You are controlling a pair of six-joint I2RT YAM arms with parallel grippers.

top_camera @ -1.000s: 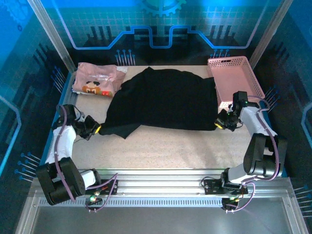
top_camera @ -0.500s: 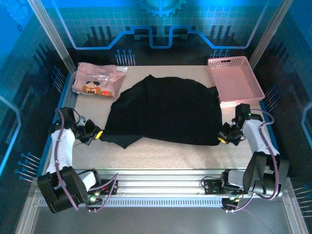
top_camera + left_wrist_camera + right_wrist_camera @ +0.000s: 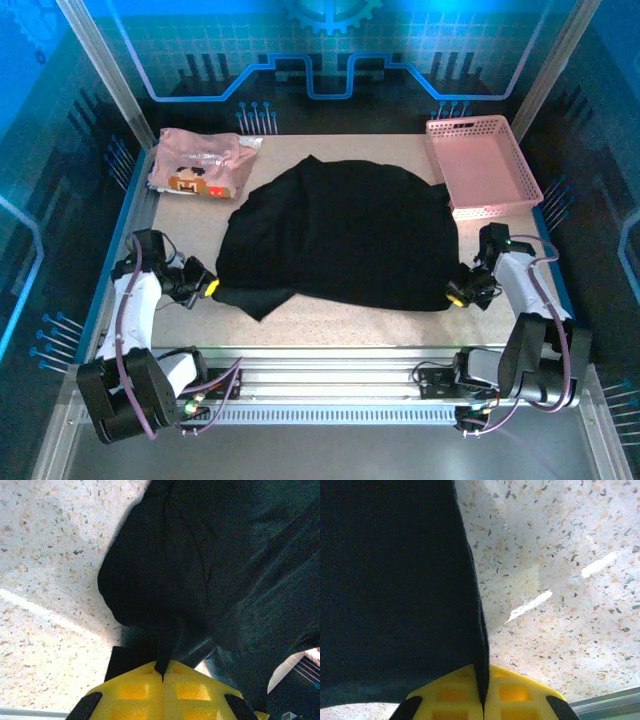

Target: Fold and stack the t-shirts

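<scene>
My left gripper should keep carrying the black t-shirt's near edge (image 3: pixel 365 302), pinched at both ends by my grippers, on toward the t-shirt's far edge (image 3: pixel 362 163) until it lies folded.
The large black t-shirt (image 3: pixel 340 232) lies spread over the middle of the table. My left gripper (image 3: pixel 210 289) is shut on its near left corner, and in the left wrist view the black cloth (image 3: pixel 200 570) runs into the closed yellow jaws of the left gripper (image 3: pixel 162 672). My right gripper (image 3: pixel 458 293) is shut on the shirt's near right edge; the cloth (image 3: pixel 395 580) is pinched between the yellow jaws of the right gripper (image 3: pixel 482 695). A pink plastic bag (image 3: pixel 197 165) with a pixel print lies at the back left.
A pink plastic mesh basket (image 3: pixel 482 165) stands at the back right corner. Bare speckled tabletop (image 3: pixel 350 325) runs along the near edge in front of the shirt. Metal frame posts rise at both back corners.
Both grippers have pulled toward the near edge, dragging the black shirt's front edge with them. The shirt has slid nearer and off the basket's side.
</scene>
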